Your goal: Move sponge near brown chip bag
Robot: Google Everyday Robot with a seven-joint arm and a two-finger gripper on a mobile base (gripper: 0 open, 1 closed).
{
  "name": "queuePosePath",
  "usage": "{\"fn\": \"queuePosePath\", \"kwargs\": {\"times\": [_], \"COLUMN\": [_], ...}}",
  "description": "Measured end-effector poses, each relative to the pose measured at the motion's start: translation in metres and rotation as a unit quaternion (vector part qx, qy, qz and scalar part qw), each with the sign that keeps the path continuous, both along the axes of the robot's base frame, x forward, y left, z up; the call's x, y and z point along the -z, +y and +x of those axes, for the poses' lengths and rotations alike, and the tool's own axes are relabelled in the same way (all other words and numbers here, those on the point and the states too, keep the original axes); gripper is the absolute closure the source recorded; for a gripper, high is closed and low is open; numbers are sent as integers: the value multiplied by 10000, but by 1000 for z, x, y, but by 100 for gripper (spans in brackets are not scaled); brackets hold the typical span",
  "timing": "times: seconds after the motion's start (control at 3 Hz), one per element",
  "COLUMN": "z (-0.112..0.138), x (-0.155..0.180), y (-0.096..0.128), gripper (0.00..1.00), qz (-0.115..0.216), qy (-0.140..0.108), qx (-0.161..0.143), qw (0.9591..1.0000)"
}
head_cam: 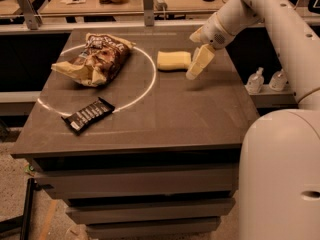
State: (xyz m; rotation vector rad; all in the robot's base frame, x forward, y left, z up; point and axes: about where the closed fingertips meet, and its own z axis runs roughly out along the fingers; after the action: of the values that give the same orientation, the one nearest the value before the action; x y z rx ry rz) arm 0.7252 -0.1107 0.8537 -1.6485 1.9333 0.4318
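Note:
My gripper will make the brown chip bag [97,58] move a little when I carry the sponge against the bag, because the bag lies crumpled with its loose end [68,70] free.
The pale yellow sponge [173,60] lies flat on the dark table, just right of the white circle line. The brown chip bag [96,59] lies crumpled inside the circle at the back left, well apart from the sponge. My gripper [198,64] hangs from the white arm just right of the sponge, its pale yellow fingers [200,60] pointing down and left, close beside the sponge's right end. It holds nothing that I can see.
A slim black candy bar wrapper [88,115] lies on the circle line at the front left. The table [165,119] edge runs along the front. Two small bottles [264,80] stand on a lower shelf at the right. Clutter sits on the bench behind.

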Motion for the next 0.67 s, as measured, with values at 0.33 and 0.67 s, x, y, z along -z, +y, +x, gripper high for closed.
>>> {"fn": "queuePosePath", "kwargs": {"times": [0.33, 0.67], "z": [9, 14], "x": [11, 19], "y": [6, 10], "gripper": [0, 18], "qz": [42, 137], "qy": [43, 194], "qx": [-48, -71], "qw": [10000, 9997]}}
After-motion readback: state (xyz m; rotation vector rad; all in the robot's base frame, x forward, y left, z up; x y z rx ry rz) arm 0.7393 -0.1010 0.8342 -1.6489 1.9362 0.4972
